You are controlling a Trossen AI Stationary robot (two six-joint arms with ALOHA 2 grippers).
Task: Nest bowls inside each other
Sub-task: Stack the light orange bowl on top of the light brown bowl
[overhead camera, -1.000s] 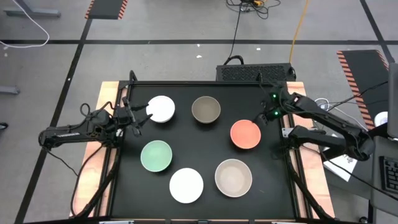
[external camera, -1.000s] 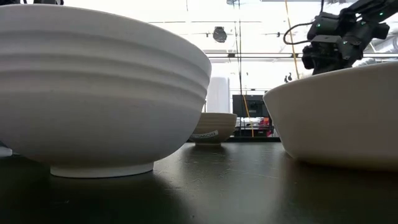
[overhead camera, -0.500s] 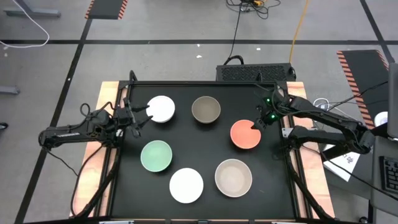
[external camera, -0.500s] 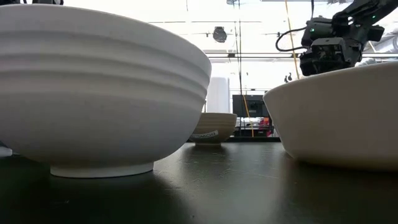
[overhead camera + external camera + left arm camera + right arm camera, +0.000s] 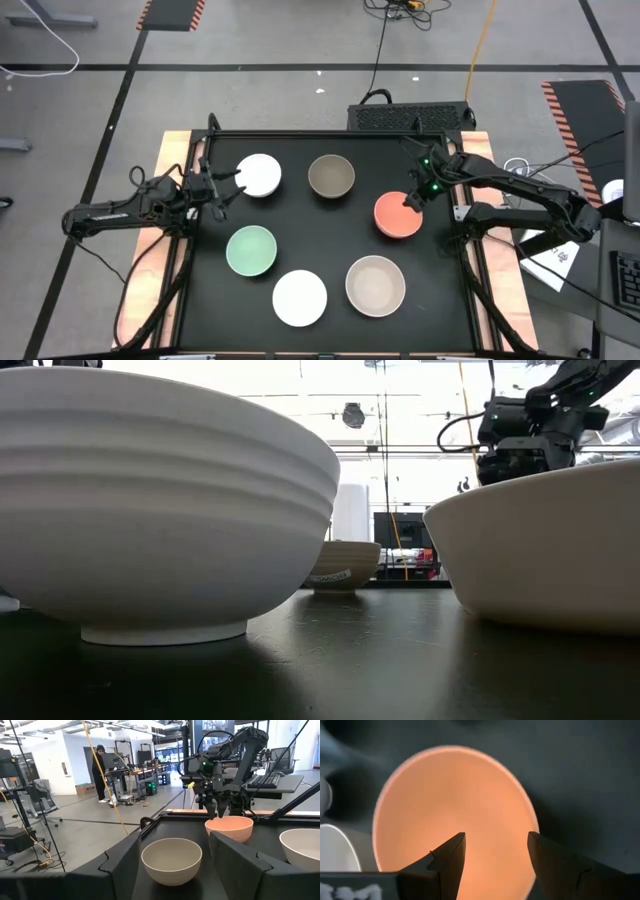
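Observation:
The orange-coral bowl's rim (image 5: 535, 822) is under one finger of my right gripper, so next I move that finger to the dark surface (image 5: 559, 826) beyond before pinching the bowl's side.
Six bowls rest on their bases on the black table: a white bowl (image 5: 260, 175), olive-grey bowl (image 5: 331, 176), orange-coral bowl (image 5: 397, 216), mint bowl (image 5: 251, 250), second white bowl (image 5: 300, 298) and beige bowl (image 5: 375, 285). My right gripper (image 5: 410, 200) is open and hangs over the far right part of the orange-coral bowl (image 5: 455, 810), fingers pointing down, tips near rim height (image 5: 217, 815). I see no touch. My left gripper (image 5: 224, 190) is open beside the first white bowl's left side, level, facing the olive-grey bowl (image 5: 171, 860).
A raised black frame (image 5: 330, 133) runs around the table, with wooden strips (image 5: 172, 170) at its left and right sides. The bowls lie apart, with bare black surface between them. The low view is filled by the near white bowl (image 5: 160, 510) and beige bowl (image 5: 550, 540). A person (image 5: 100, 772) stands far off.
My right gripper has moved toward the table's left and near edge and slightly down, from beside the orange-coral bowl's far right rim to over the bowl. My left arm has kept still.

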